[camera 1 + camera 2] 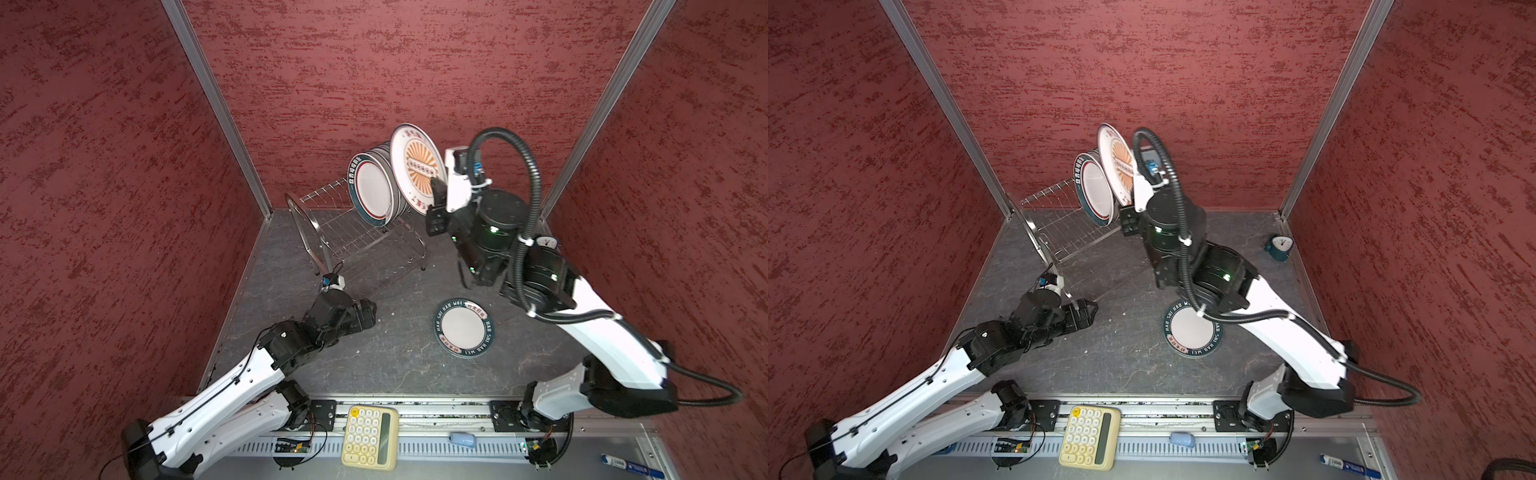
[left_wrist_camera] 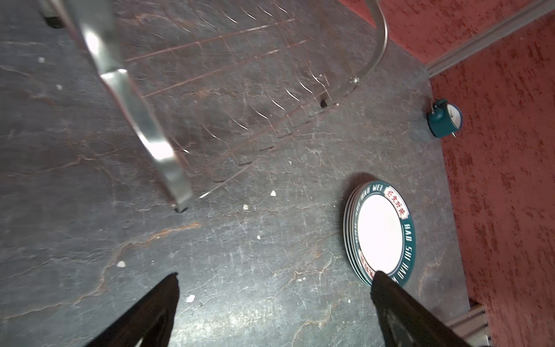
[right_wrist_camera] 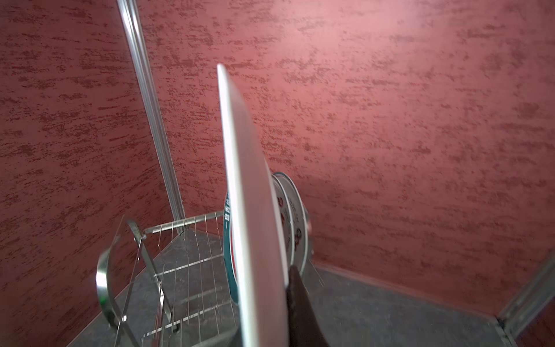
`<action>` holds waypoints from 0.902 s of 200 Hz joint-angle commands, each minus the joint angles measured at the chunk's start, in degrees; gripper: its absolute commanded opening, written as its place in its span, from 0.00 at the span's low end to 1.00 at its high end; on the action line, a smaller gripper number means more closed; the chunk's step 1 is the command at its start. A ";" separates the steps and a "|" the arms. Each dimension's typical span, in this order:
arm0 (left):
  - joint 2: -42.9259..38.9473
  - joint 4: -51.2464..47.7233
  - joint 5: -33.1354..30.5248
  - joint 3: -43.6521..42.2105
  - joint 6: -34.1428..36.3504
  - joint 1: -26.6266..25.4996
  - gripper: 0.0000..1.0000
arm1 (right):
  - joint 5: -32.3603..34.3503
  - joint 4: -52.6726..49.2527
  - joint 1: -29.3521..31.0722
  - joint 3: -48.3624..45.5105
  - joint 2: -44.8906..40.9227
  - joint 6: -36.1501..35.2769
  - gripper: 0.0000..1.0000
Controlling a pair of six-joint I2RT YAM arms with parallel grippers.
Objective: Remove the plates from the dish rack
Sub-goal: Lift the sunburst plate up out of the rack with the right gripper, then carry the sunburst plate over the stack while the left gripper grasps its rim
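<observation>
My right gripper is holding the sunburst plate (image 1: 417, 165) upright while the stack (image 1: 464, 328) lies flat. So I should turn the plate level and hand it to my left gripper.
The dish rack (image 1: 357, 239) of shiny wire stands at the back, near the left wall corner. Several plates (image 1: 371, 189) stand upright in its right end, the front one with a teal rim. My right gripper (image 1: 436, 195) is shut on the lower edge of an orange sunburst plate (image 1: 417, 166), held upright and higher than the racked ones. In the right wrist view this plate (image 3: 252, 210) is edge-on, with one finger (image 3: 297, 300) against its back. A stack of teal-rimmed plates (image 1: 463, 328) lies flat on the table. My left gripper (image 2: 275, 275) hangs open and empty over the table beside the rack's near leg.
A teal alarm clock (image 1: 1279, 247) stands by the right wall at the back. A yellow calculator (image 1: 370, 436), a small blue object (image 1: 463, 439) and a blue pen (image 1: 623, 462) lie on the front ledge. Red walls close in the back and both sides.
</observation>
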 commanded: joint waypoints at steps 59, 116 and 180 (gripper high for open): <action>15.69 18.09 4.70 4.85 4.24 -6.53 0.99 | -28.63 -12.50 -21.91 -41.65 -31.59 32.69 0.00; 24.30 37.42 13.15 3.19 3.22 -5.59 0.99 | -55.91 -4.14 -33.14 -57.28 -35.44 42.27 0.00; 26.14 44.63 17.36 0.11 0.29 -1.57 1.00 | -77.92 17.80 -40.45 -70.46 -33.61 52.70 0.00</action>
